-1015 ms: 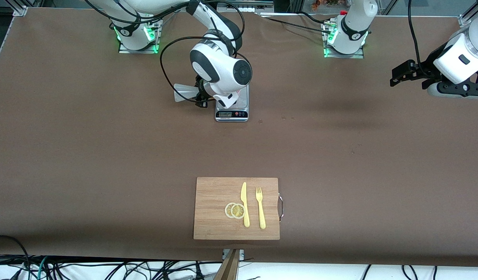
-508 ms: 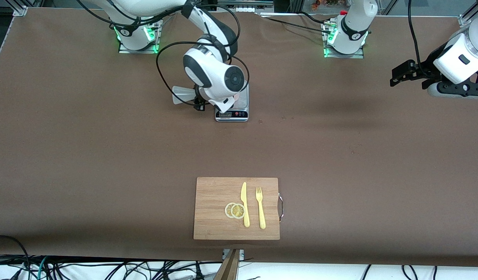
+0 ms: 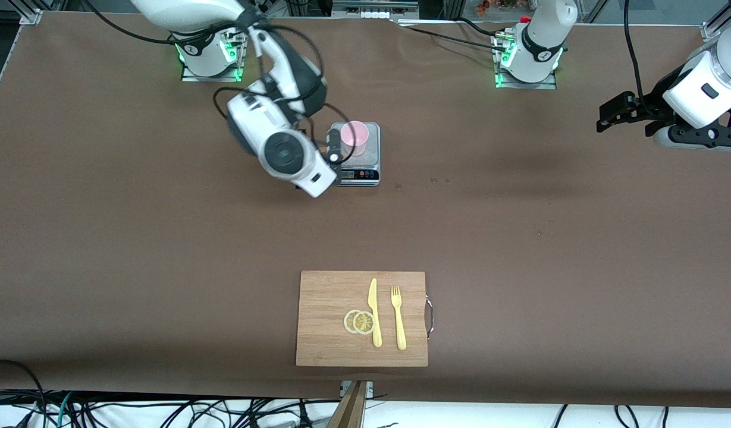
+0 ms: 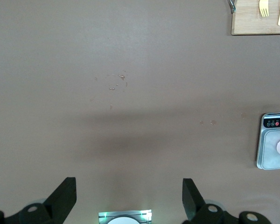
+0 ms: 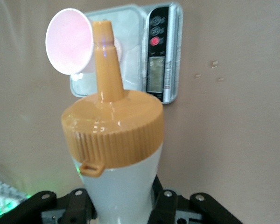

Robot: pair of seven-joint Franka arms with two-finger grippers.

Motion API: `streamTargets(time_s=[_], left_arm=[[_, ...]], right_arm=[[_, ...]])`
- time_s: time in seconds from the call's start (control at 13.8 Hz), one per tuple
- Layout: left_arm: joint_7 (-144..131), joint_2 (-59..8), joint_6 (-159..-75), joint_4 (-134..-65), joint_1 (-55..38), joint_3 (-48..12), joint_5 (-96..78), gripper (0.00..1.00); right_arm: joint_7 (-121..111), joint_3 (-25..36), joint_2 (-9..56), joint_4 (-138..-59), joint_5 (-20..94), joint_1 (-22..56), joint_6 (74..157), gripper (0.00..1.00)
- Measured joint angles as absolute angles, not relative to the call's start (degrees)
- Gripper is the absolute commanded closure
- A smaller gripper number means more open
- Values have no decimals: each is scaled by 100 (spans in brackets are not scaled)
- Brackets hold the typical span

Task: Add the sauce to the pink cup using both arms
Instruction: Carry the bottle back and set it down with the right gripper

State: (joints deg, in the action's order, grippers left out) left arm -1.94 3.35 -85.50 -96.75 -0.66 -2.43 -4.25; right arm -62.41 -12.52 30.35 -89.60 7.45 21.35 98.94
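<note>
The orange nozzle (image 5: 103,32) is clear of the pink cup's rim, so my right gripper should keep swinging the sauce bottle upright to the open table (image 3: 232,207) and then let it go.
The pink cup (image 3: 354,138) stands on a small silver scale (image 3: 354,173). The right arm's wrist (image 3: 285,156) hangs beside the scale, toward the right arm's end, and hides its gripper and the sauce bottle in the front view. In the right wrist view the right gripper (image 5: 123,207) is shut on the whitish sauce bottle (image 5: 119,186). Its orange nozzle cap (image 5: 113,126) points toward the cup (image 5: 69,42), and the tip stops just beside the rim. The left gripper (image 3: 615,113) waits open and empty over the table at the left arm's end; it also shows in its own wrist view (image 4: 129,200).
A wooden cutting board (image 3: 329,321) lies near the front camera's edge with a yellow knife (image 3: 374,312), a yellow fork (image 3: 398,318) and two lemon slices (image 3: 359,321). The scale (image 4: 273,149) and a board corner (image 4: 256,21) show in the left wrist view.
The right arm has swung off the scale toward its own end of the table, uncovering the pink cup. The bottle's base no longer sticks out beside it. The left arm has not moved.
</note>
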Motion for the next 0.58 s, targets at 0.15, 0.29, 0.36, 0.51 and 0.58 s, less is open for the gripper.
streamTargets(time_s=[0.15, 0.29, 0.36, 0.51, 0.58], left_arm=[[-194, 334, -8550, -9675, -66, -243, -425, 0], [-194, 334, -8550, -9675, -66, -243, -425, 0], [-194, 334, -8550, -9675, -66, -243, -425, 0], [-194, 334, -8550, -9675, -66, -245, -425, 0], [-194, 334, -8550, -9675, -66, -245, -425, 0]], right_arm=[[-7511, -698, 3044, -8966, 1740, 1823, 9958, 100], [-8596, -159, 3071, -9017, 2661, 1535, 9951, 100], [-8978, -25, 3104, -9050, 3075, 1358, 9947, 100], [-9698, 201, 3232, -9106, 3956, 1029, 9849, 100], [-10121, 333, 3338, -9124, 4390, 892, 9704, 100]])
